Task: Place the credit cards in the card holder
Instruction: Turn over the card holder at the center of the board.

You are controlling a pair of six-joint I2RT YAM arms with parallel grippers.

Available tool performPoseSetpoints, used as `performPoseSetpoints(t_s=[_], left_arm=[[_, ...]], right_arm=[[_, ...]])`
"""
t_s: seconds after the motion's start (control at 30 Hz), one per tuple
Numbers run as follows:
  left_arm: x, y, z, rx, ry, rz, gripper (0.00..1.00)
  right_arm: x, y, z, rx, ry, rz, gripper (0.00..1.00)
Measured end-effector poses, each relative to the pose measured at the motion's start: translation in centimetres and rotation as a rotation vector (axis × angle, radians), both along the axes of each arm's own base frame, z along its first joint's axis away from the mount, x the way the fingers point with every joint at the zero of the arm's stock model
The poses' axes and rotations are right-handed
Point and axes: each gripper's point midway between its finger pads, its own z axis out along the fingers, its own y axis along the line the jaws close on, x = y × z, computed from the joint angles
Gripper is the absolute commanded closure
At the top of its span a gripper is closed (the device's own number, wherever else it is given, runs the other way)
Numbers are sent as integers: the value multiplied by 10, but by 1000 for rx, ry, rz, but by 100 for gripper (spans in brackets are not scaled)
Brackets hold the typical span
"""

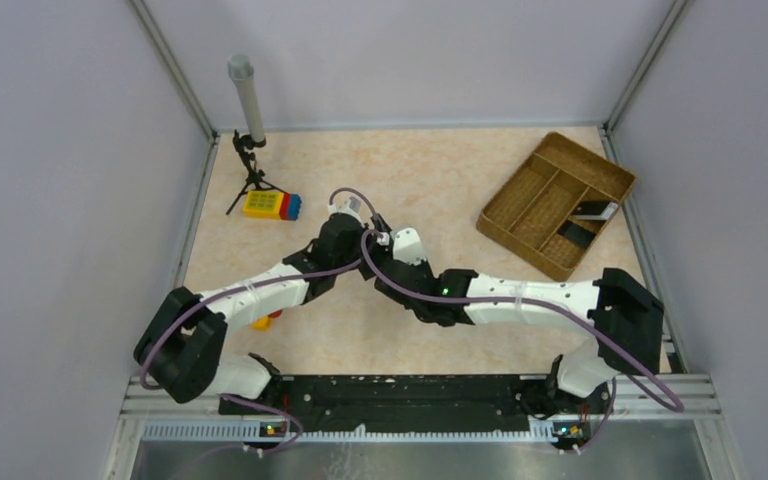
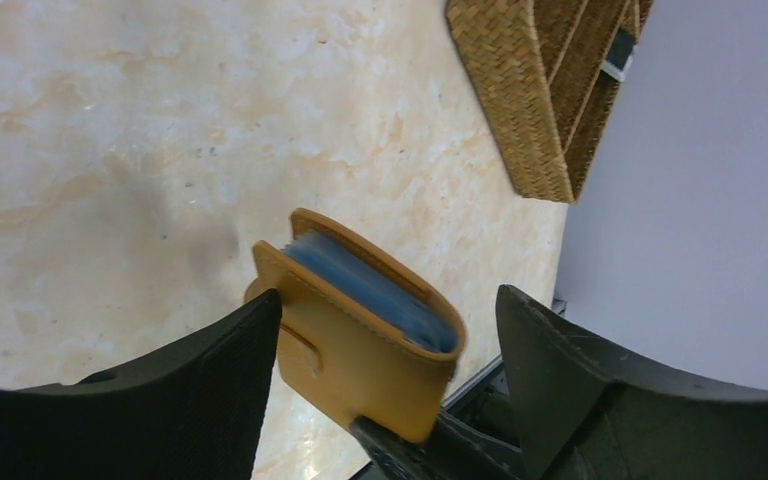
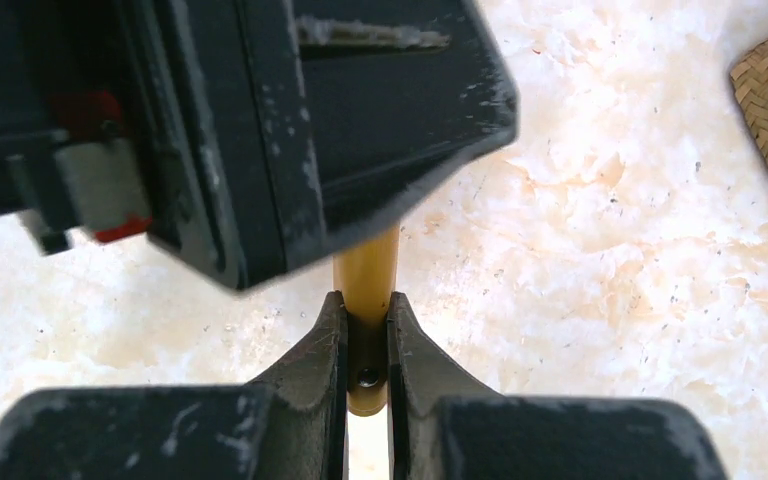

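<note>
The robot's right gripper holds up the card holder by the edge [image 3: 366,396] of its body alone, so the left gripper should clamp the card holder's body [image 2: 352,365] before the right gripper opens and moves to a new grip at the flap.
The orange-tan card holder [image 2: 360,345] hangs above the table with its mouth open. A stack of clear light blue plastic sleeves [image 2: 370,290] sits inside it. My right gripper [image 3: 367,310] is shut on the edge of the card holder's [image 3: 365,270] body, beside a metal stud [image 3: 366,376]. My left gripper [image 2: 388,298] stands open around the holder, its right finger [image 2: 580,380] well apart from it. In the top view both grippers meet at mid-table [image 1: 385,235] and hide the holder. Two dark credit cards [image 1: 592,210] [image 1: 575,235] lie in the woven tray.
The brown woven compartment tray [image 1: 520,225] stands at the back right, also showing in the left wrist view [image 2: 510,90]. A yellow-red-blue toy block [image 1: 271,205] and a small tripod with a grey pole [image 1: 248,150] are at the back left. A small orange piece [image 1: 263,321] lies under the left arm.
</note>
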Motion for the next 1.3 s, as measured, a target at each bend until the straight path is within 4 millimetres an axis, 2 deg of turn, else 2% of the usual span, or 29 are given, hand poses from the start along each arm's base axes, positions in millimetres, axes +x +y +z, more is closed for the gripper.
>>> performPoseSetpoints(t_s=[0.23,0.4,0.53,0.6,0.8,0.83,0.97,1.13,1.17,1.3], left_arm=[[-1,2,-18,11,49,23,39],[-1,0,-23,7,63,21,64],[-3,-2,-26,-5,81,15,93],[-4,-3,-27,-12,90,15,100],[-11,-1,-37,-22,105,12,100],[-14,1,-43,-8,108,7,100],[-21,9,-57,28,110,-19,100],[-33,14,-64,16,82,-118,100],[-35,15,-65,15,76,-141,98],[-42,22,-69,14,56,-220,72]], right_arm=[[-3,4,-1,-22,-35,0,100],[-7,5,-3,-89,-89,21,100],[-11,2,-5,-170,-138,51,100],[-13,0,-7,-204,-150,61,87],[-19,2,-10,-224,-147,62,37],[-20,3,-8,-219,-147,64,33],[-23,2,6,-172,-143,64,25],[-28,-9,38,-24,-114,75,24],[-26,-14,39,6,-97,73,25],[-4,-48,23,97,19,-2,26]])
